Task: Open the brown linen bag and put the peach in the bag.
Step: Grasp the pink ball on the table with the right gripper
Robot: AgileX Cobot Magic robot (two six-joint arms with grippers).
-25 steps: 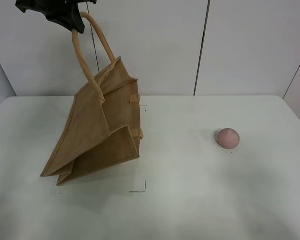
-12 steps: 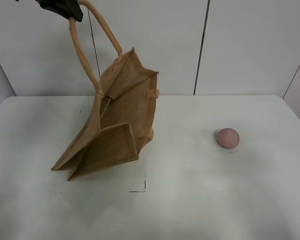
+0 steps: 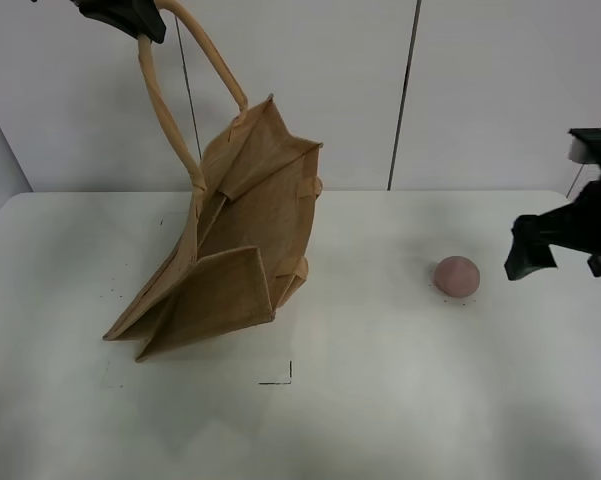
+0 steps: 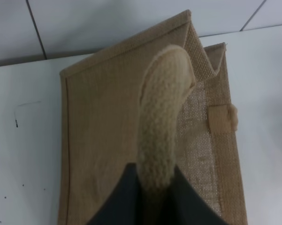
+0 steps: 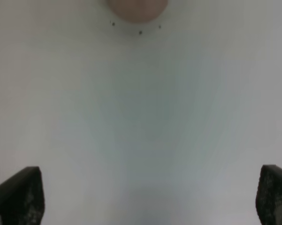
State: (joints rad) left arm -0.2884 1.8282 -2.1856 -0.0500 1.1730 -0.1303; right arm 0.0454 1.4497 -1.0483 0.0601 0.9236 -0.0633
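The brown linen bag (image 3: 220, 295) has its opening (image 3: 242, 222) wide open under the bag's raised handle, so the bag should stay open and hardly move when I carry the peach in.
The brown linen bag (image 3: 242, 240) hangs tilted by one light-tan loop handle (image 3: 165, 110), its lower corner resting on the white table (image 3: 380, 400). High at the back left, my left gripper (image 3: 130, 18) is shut on that handle. The left wrist view looks down the handle (image 4: 162, 126) onto the bag (image 4: 103, 140), with my left gripper (image 4: 155, 199) clamped around the handle. The peach (image 3: 456, 275) lies on the table to the right. My right gripper (image 3: 565, 262) hovers open just right of it. In the right wrist view the peach (image 5: 137, 9) sits ahead of my right gripper (image 5: 145, 197), whose fingers stand wide apart.
Small black corner marks (image 3: 280, 378) are drawn on the table in front of the bag. A white panelled wall (image 3: 480, 90) rises right behind the table's back edge.
The bag was lifted higher and swung right, opening its mouth a little, then held still. My right arm has come into view from the right, near the peach.
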